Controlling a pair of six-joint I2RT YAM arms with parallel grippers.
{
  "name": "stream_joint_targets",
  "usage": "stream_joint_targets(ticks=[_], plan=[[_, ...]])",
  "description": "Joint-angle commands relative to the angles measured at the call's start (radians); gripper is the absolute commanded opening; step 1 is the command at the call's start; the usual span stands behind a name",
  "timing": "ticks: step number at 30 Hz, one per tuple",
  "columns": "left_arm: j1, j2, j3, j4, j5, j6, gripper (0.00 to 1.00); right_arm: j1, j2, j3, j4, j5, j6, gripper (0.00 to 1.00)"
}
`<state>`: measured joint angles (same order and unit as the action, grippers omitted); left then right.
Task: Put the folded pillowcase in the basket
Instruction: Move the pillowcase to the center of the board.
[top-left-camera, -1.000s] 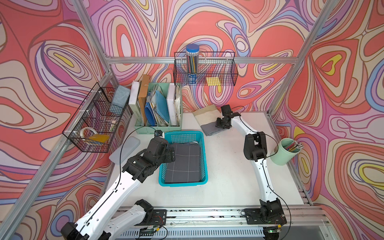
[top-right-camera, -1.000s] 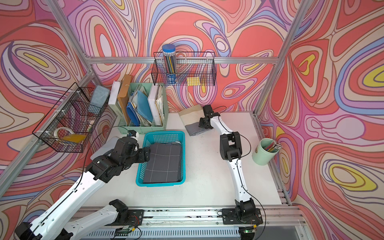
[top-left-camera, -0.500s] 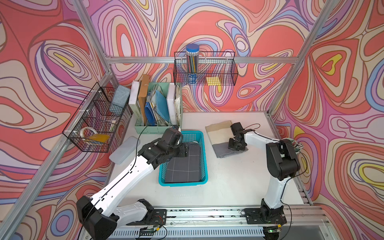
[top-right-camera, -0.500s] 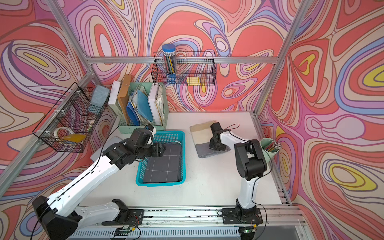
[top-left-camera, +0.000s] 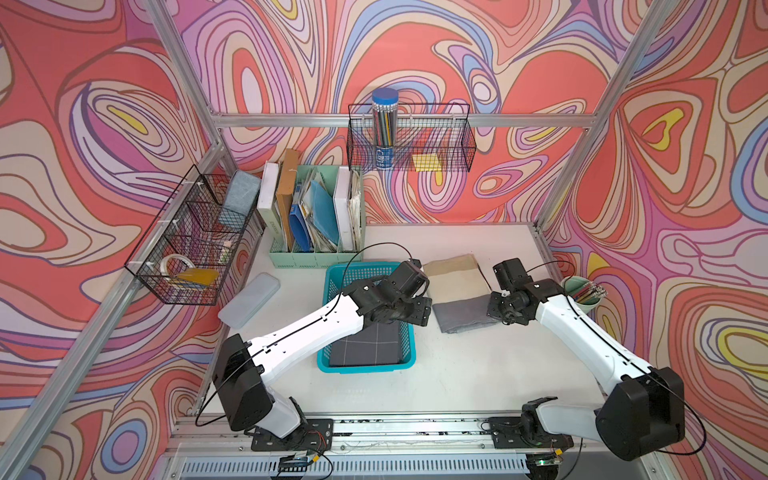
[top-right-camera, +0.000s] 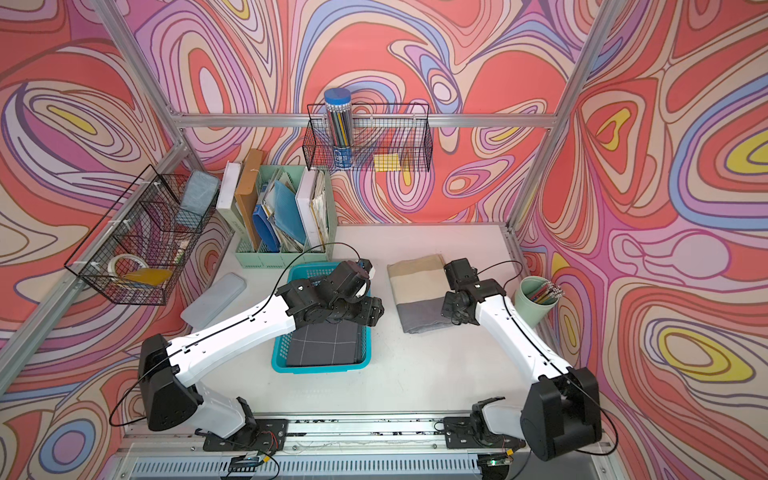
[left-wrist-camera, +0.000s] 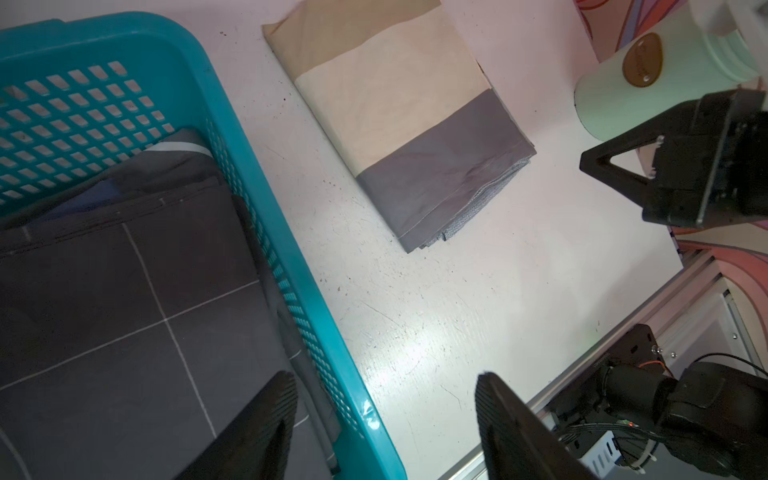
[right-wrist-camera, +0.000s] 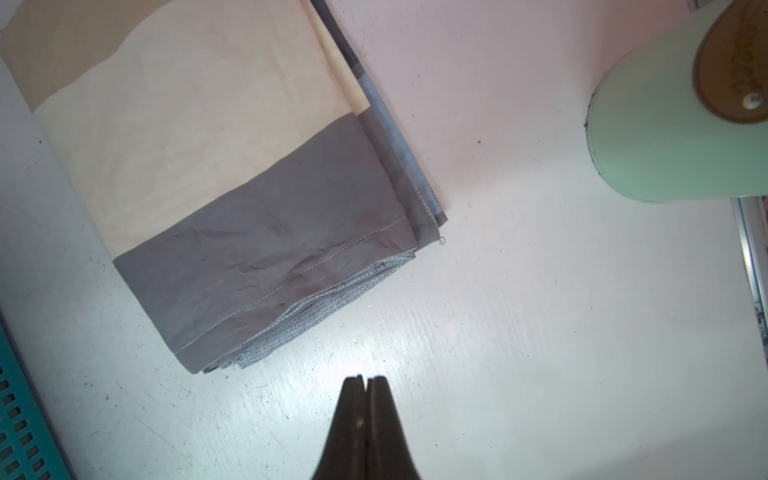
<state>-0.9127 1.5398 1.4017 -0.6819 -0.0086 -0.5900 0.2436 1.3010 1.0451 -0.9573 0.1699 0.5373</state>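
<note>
The folded pillowcase (top-right-camera: 392, 287) lies a bit far out on the table, so next my right gripper should press down on it and drag it toward my base.
The folded pillowcase (top-left-camera: 455, 286) (top-right-camera: 417, 286), beige with a grey band, lies flat on the white table just right of the turquoise basket (top-left-camera: 365, 368) (top-right-camera: 320, 368). A dark grey cloth with a white grid lies in the basket. My left gripper (left-wrist-camera: 384, 376) (top-left-camera: 419, 313) hangs open over the basket's right rim (left-wrist-camera: 266, 232), one finger above the dark cloth and one above bare table. My right gripper (right-wrist-camera: 365, 378) (top-left-camera: 503, 316) is shut on nothing, above bare table close to the grey corner of the pillowcase (right-wrist-camera: 232, 199) (left-wrist-camera: 407, 124).
A mint cup of pencils (top-left-camera: 582, 295) (right-wrist-camera: 665, 124) stands right of the pillowcase. A mint-green file organiser (top-left-camera: 316, 257) stands behind the basket, and a translucent case (top-left-camera: 249, 299) lies to its left. Black wire baskets (top-left-camera: 409, 141) (top-left-camera: 191, 232) hang on the walls.
The pillowcase slid from the back of the table toward the front with my right gripper on it. My left arm swung from the basket's left side across to its right rim.
</note>
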Motion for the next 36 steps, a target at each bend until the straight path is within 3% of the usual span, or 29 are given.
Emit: stream_joint_targets(ticks=[1, 6, 12, 22, 36], plan=[[-0.006, 0.019, 0.031, 0.018, 0.0, -0.024, 0.73, 0.005, 0.043, 0.091, 0.056, -0.041, 0.01, 0.0], [-0.005, 0.02, 0.023, 0.03, -0.012, -0.022, 0.74, 0.005, 0.263, 0.192, 0.154, -0.073, -0.036, 0.0], [-0.005, 0.042, 0.022, 0.03, 0.004, -0.029, 0.74, 0.005, 0.464, 0.203, 0.236, -0.116, -0.022, 0.0], [-0.005, 0.105, 0.024, 0.062, 0.046, -0.053, 0.75, 0.005, 0.414, -0.012, 0.278, -0.111, 0.012, 0.0], [-0.014, 0.293, 0.13, 0.054, 0.172, -0.105, 0.75, 0.005, 0.196, -0.184, 0.17, -0.064, 0.047, 0.0]])
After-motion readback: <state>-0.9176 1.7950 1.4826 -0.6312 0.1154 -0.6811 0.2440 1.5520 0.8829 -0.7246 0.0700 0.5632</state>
